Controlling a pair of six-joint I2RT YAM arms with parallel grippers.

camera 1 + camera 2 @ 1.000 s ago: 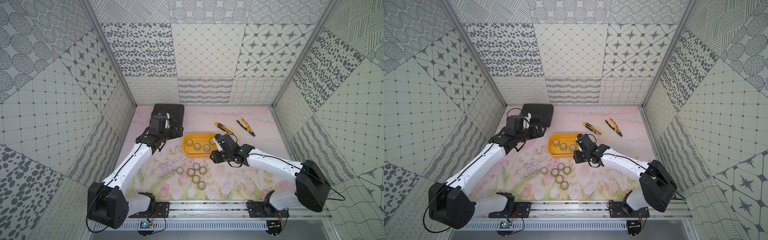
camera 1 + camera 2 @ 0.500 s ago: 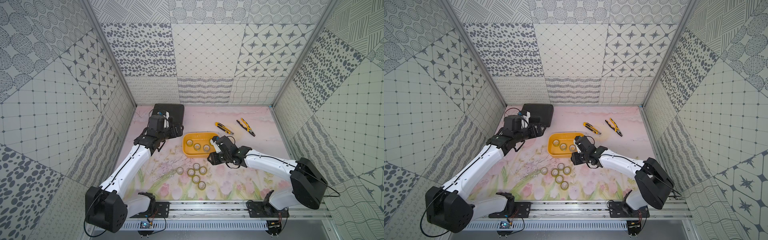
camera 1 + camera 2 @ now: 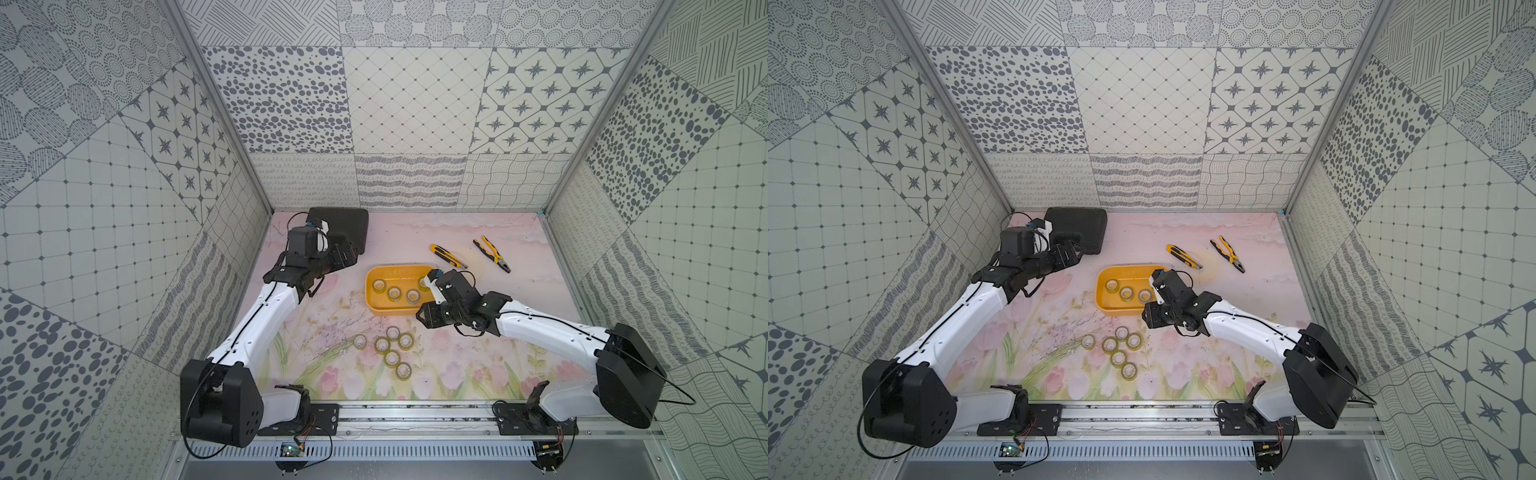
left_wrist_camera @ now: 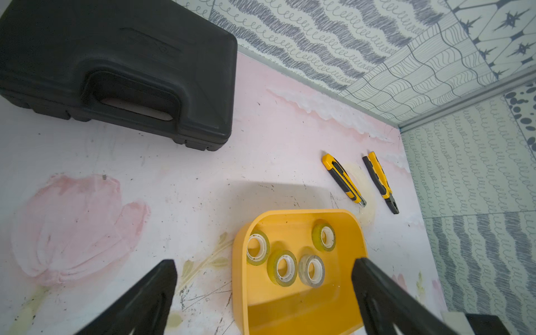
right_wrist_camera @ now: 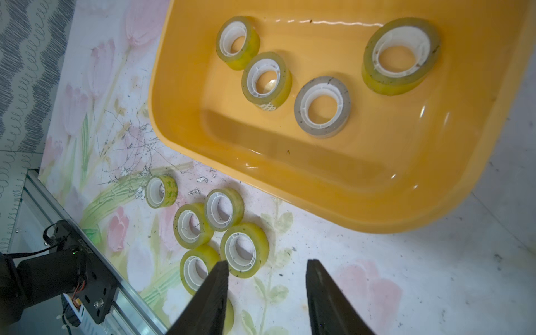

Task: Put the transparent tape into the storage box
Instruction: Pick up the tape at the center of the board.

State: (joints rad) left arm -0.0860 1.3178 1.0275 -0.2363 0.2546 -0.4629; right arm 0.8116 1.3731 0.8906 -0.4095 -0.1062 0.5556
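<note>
I should bring my right gripper in from the open side of the nearest loose roll (image 5: 228, 234), because neighbouring rolls crowd one side of it. I should pinch the roll's free side (image 5: 263, 248) with one finger in the roll's hole.
The storage box (image 3: 398, 312) (image 3: 1121, 310) is a shallow yellow tub in mid-table, also seen in both wrist views (image 4: 290, 307) (image 5: 333, 185). Several rolls of transparent tape (image 5: 322, 107) (image 4: 285, 268) lie flat inside it. Several more rolls (image 3: 391, 358) (image 3: 1118, 358) (image 5: 243, 249) lie clustered on the mat in front of it. My right gripper (image 3: 422, 321) (image 3: 1145, 320) (image 5: 268, 262) hovers open and empty just off the tub's near right corner, beside the nearest loose roll. My left gripper (image 3: 350, 254) (image 3: 1074, 254) (image 4: 264, 266) hangs open and empty to the left of the tub, near the black case.
A black plastic case (image 3: 340, 224) (image 4: 116, 72) lies at the back left. A yellow utility knife (image 3: 448, 255) (image 4: 343, 181) and yellow-handled pliers (image 3: 492, 254) (image 4: 380, 182) lie behind the tub to the right. A metal rail (image 3: 415, 415) runs along the front edge.
My right gripper has drifted a little toward the front, from the tub's near edge toward the loose rolls. The left arm has shifted slightly to the left. Both grippers' jaws stand as before.
</note>
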